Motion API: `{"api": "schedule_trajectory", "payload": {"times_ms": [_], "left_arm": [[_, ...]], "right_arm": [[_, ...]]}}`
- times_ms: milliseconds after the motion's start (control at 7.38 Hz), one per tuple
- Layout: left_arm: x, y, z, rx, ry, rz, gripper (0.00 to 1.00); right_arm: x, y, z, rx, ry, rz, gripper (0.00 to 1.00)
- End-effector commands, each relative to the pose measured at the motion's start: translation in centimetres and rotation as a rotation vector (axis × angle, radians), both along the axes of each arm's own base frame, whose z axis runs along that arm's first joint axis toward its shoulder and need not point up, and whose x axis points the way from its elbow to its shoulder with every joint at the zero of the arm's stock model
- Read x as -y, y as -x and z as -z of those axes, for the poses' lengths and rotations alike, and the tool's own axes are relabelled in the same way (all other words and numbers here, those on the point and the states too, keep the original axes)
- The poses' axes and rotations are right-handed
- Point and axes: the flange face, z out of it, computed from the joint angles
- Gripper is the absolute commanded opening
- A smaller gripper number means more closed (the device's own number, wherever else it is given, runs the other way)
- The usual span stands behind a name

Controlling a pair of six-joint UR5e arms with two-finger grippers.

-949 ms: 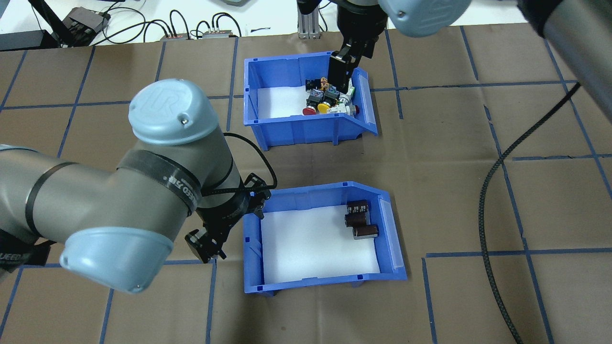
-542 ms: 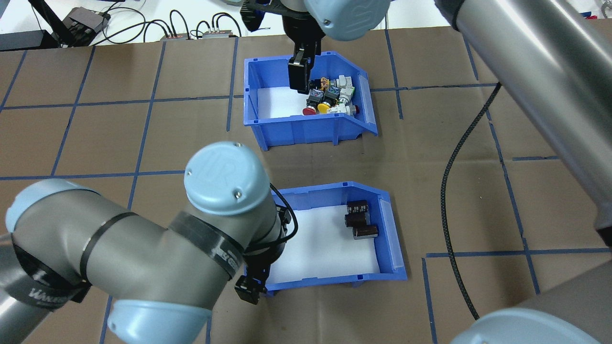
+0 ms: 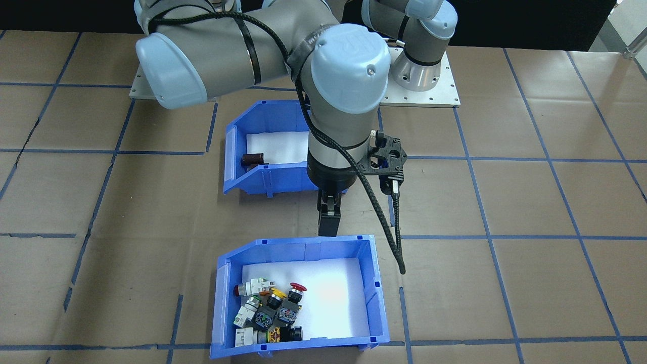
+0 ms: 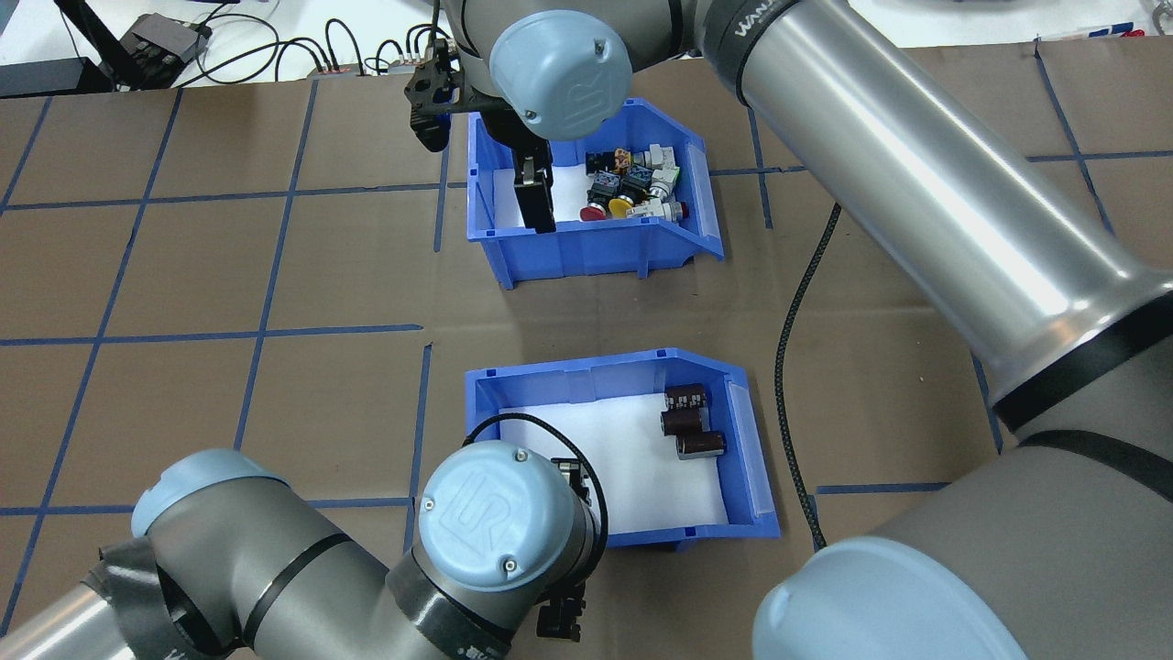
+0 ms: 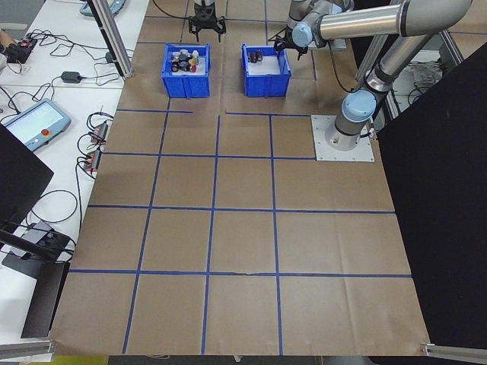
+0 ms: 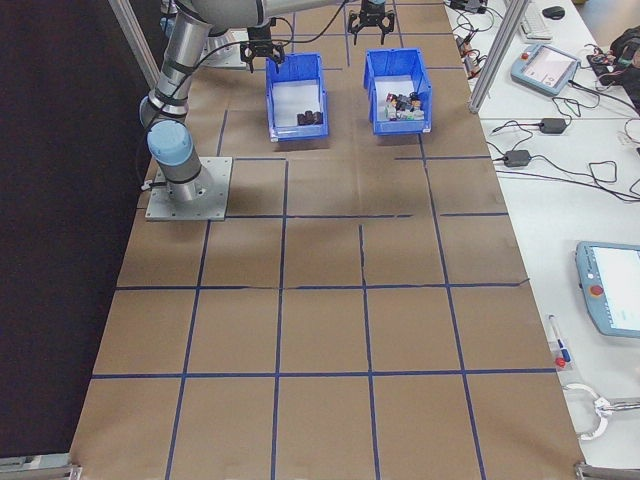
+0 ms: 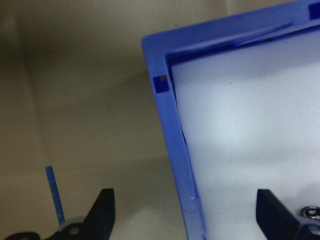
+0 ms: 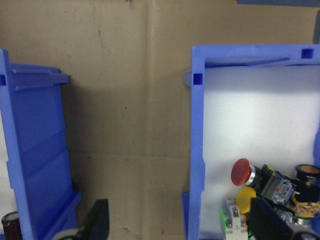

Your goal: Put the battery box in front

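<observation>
The colourful switches point(image 3: 270, 309) are lying in a heap in a corner on white foam point(image 3: 332, 294), so they will stay bunched up there when I carry the switch bin.
The battery box point(image 4: 605, 364) is the blue bin nearer the robot, with white foam and three dark cells point(image 4: 692, 422) at its sloped end. My left gripper point(image 4: 559, 626) hangs at its near-left corner. In the left wrist view the left gripper point(image 7: 187, 215) is open and straddles the bin's blue wall point(image 7: 172, 145). My right gripper point(image 4: 539, 211) reaches across to the farther blue bin of colourful switches point(image 4: 632, 188). In the right wrist view the right gripper point(image 8: 182, 220) is open astride that bin's wall point(image 8: 197, 150).
The battery box point(image 3: 237, 136) is half hidden behind the right arm in the front-facing view. A brown paper gap separates the two bins there. A black cable point(image 4: 793, 339) trails beside the battery box. Cables and boxes point(image 4: 165, 37) lie past the table's far edge.
My left arm has swung from the battery box's left side round to its near-left corner. My right gripper has moved left across the switch bin to its near wall.
</observation>
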Motion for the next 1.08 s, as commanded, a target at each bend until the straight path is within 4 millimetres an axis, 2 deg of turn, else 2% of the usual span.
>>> {"api": "schedule_trajectory", "payload": {"times_ms": [0,136,407,542,678,814,949], "left_arm": [[-0.3,0.2,0.8,-0.001,-0.003,-0.018,0.98],[-0.1,0.3,1.5,0.011,-0.012,-0.020,0.98],[0.2,0.5,2.5,0.023,-0.031,-0.035,0.98],[0.4,0.7,3.3,0.034,-0.050,-0.054,0.98],[0.6,0.8,4.0,0.042,-0.058,-0.056,0.98],[0.8,0.9,4.3,0.041,-0.057,-0.070,0.83],[0.8,1.1,4.2,0.030,-0.051,-0.109,0.53]], "right_arm": [[0.8,0.9,4.7,0.013,0.022,-0.022,1.00],[1.6,0.8,6.1,0.042,0.101,-0.017,1.00],[2.9,0.8,9.5,0.008,0.122,-0.008,1.00],[2.9,0.7,11.2,-0.025,0.106,-0.011,1.00],[2.9,0.7,11.2,-0.029,0.098,-0.012,1.00],[3.1,1.0,10.7,-0.023,0.103,-0.009,0.92],[3.0,0.9,10.3,-0.024,0.108,-0.011,0.57]]}}
